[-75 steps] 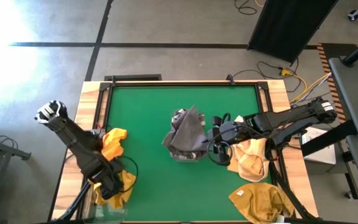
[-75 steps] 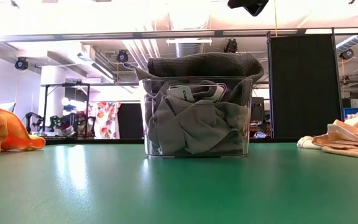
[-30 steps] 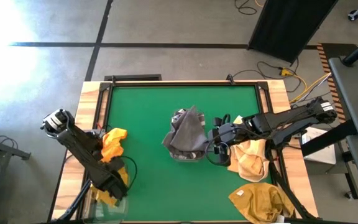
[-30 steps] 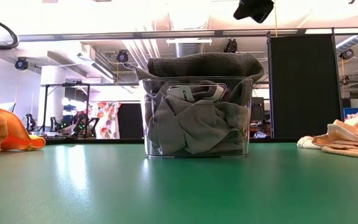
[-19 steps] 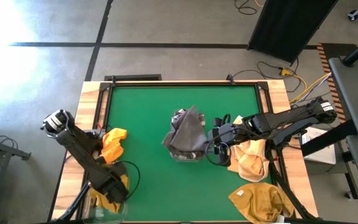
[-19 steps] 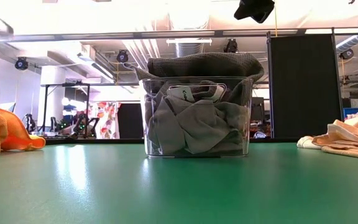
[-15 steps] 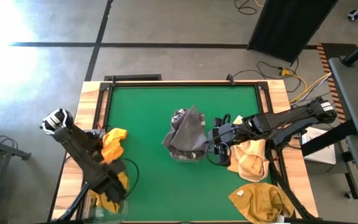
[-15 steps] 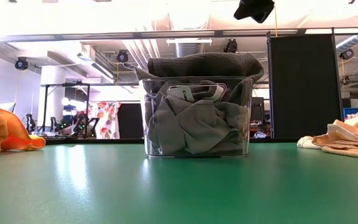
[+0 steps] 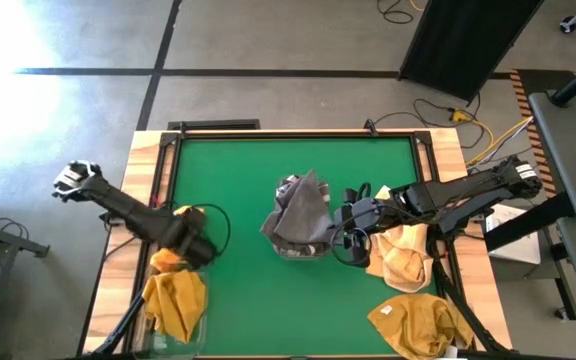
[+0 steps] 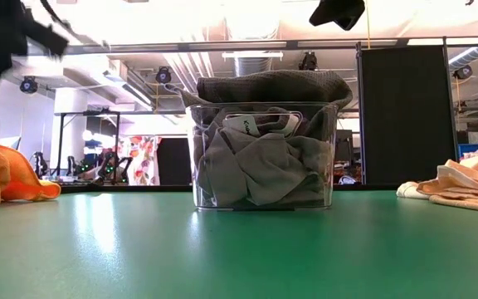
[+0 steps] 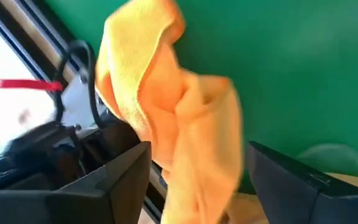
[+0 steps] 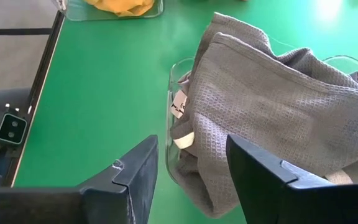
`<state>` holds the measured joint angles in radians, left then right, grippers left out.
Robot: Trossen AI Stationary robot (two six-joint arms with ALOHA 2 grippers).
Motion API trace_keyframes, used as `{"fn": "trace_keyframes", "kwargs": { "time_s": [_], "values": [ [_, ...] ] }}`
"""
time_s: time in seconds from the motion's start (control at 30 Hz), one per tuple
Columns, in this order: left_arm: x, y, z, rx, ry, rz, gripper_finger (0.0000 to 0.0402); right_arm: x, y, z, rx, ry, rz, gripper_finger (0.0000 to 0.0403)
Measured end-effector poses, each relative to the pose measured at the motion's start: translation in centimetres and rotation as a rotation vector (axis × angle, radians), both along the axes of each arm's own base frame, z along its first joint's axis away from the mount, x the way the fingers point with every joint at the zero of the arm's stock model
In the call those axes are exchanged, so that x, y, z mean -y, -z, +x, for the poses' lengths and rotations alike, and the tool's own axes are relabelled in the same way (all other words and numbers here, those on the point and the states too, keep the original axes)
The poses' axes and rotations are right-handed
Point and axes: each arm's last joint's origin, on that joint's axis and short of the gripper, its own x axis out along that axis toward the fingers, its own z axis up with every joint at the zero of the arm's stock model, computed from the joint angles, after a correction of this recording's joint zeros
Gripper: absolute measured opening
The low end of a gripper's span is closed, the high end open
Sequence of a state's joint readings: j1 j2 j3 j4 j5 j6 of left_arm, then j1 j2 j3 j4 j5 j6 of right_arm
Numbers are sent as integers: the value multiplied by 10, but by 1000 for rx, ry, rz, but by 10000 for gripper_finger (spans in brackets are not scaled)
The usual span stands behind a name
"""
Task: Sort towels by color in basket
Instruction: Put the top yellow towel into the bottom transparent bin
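Note:
The orange towel (image 9: 166, 261) is lying crumpled with loose folds (image 11: 194, 121) raised below the robot's left fingers, so the towel will hang down in a gathered heap when the robot lifts it.
A clear basket (image 9: 280, 247) at the table's middle holds dark grey towels (image 9: 301, 212), heaped above its rim (image 10: 264, 87). A second clear basket (image 9: 156, 340) at the near left corner holds a mustard towel (image 9: 175, 303). An orange towel (image 11: 166, 106) lies crumpled at the table's left edge (image 10: 7, 178). My left gripper (image 11: 197, 149) is open above it, a finger on either side and clear of the cloth (image 9: 194, 246). My right gripper (image 12: 191, 140) hovers open just right of the grey basket (image 9: 352, 228).
A pale yellow towel (image 9: 404, 252) lies at the table's right edge under my right arm, and a mustard one (image 9: 423, 325) at the near right corner. Black rails (image 9: 146, 160) frame the green mat. Open mat lies near and far of the middle basket.
My left gripper has swung quickly from over the near left basket up and toward the far edge, and now stands over the orange towel. The mustard towel now shows uncovered in that basket. My right arm has barely moved.

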<state>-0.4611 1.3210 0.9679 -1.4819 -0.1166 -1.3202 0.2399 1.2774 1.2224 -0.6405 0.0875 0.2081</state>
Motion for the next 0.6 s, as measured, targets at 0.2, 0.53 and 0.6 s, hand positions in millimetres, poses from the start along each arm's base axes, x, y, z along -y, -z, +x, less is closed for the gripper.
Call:
{"fn": "trace_keyframes", "kwargs": {
  "time_s": [0.2, 0.53, 0.6],
  "values": [
    [-32, 36, -8, -101, -53, -111, 248, 0, 1, 0, 0, -13, -16, 187],
    [-42, 55, 9, -201, -47, -312, 238, 0, 11, -1, -30, 3, -8, 185],
    [-43, 63, 13, -177, -34, -361, 232, 0, 14, -2, -40, 3, -9, 188]
  ]
}}
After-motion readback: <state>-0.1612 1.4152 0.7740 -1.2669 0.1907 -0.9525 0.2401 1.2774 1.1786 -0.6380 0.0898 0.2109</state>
